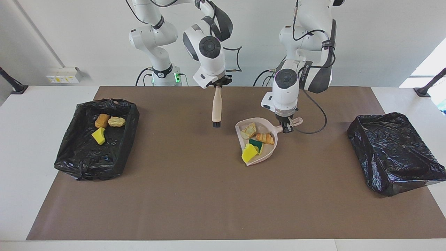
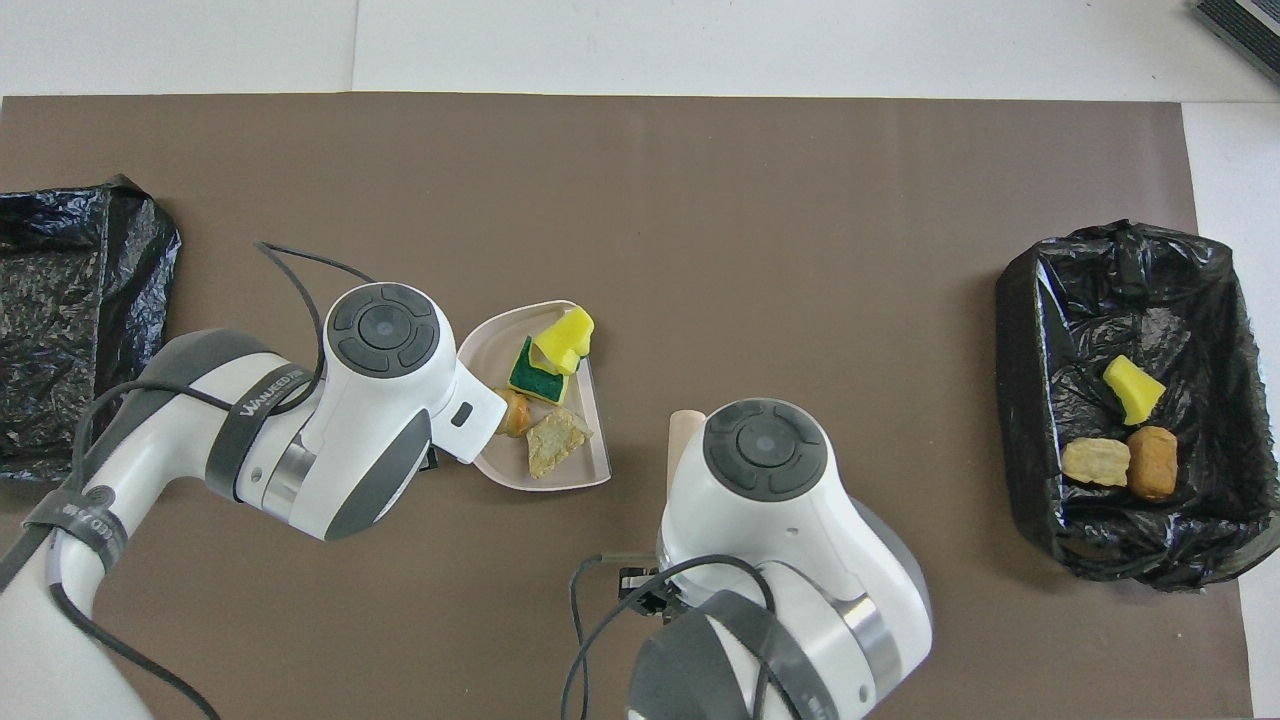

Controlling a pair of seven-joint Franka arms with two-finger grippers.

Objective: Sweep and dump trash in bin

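The trash is inside the dustpan [image 2: 536, 382] and the mat [image 2: 632, 504] next to the brush is clear, so my right gripper should keep bringing the brush down until it rests on the mat there.
A beige dustpan [image 1: 268, 150] sits low over the brown mat mid-table, and my left gripper [image 1: 287, 128] is shut on its handle [image 1: 295, 122]. In the pan lie several pieces of trash: a yellow sponge [image 1: 248, 153], a green sponge [image 1: 256, 143], a croissant-like chunk [image 1: 265, 138] and a bread piece [image 1: 249, 130]. My right gripper [image 1: 218, 83] is shut on a beige brush [image 1: 216, 106], which hangs bristles down over the mat beside the pan. From overhead the dustpan [image 2: 490, 340] and its trash [image 2: 560, 340] show; the arms hide both grippers, and only the brush's tip [image 2: 683, 430] peeks out.
A black-lined bin [image 1: 115, 157] at the right arm's end holds three scraps [image 1: 108, 126], also seen from overhead in the bin [image 2: 1020, 300]. A second black-lined bin [image 1: 393, 153] stands at the left arm's end. Bare brown mat lies farther from the robots than the pan.
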